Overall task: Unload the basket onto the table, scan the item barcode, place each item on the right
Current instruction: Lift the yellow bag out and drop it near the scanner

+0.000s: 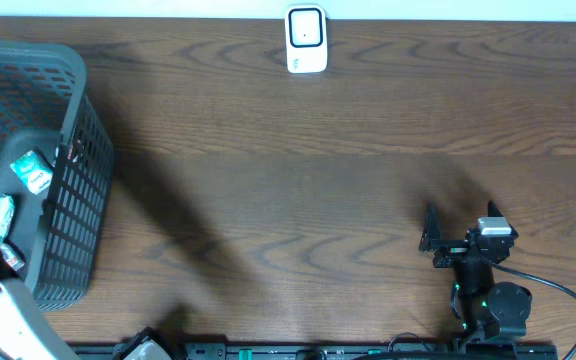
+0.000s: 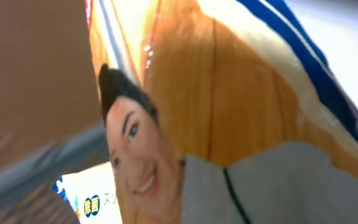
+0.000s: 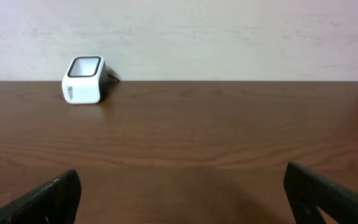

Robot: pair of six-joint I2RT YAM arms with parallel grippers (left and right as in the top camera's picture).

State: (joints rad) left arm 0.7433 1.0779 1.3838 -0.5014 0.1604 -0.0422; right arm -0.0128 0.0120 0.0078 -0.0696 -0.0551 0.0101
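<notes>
I should keep carrying the orange packet (image 2: 229, 93) in my left gripper, since the tabletop before the white scanner (image 1: 354, 138) is clear, and let go of the packet there.
The item, an orange packet (image 2: 241, 93) printed with a smiling man's face, fills the left wrist view, pressed close to the camera. My left gripper is shut on it, though its own fingers are hidden behind the packet. In the overhead view the left arm (image 1: 13, 315) shows, reaching over the grey basket (image 1: 73, 215) at the left edge. The white barcode scanner (image 1: 306, 40) stands at the table's far edge and also appears as the scanner (image 3: 84, 79) in the right wrist view. My right gripper (image 1: 460, 222) rests open near the front right, nothing between its fingers (image 3: 48, 199).
Several small teal packets (image 1: 30, 172) lie in the basket. Beside the man's face a white corner of the same packet (image 2: 95, 193) with blue print shows. A black cable (image 1: 568, 300) trails from the right arm's base.
</notes>
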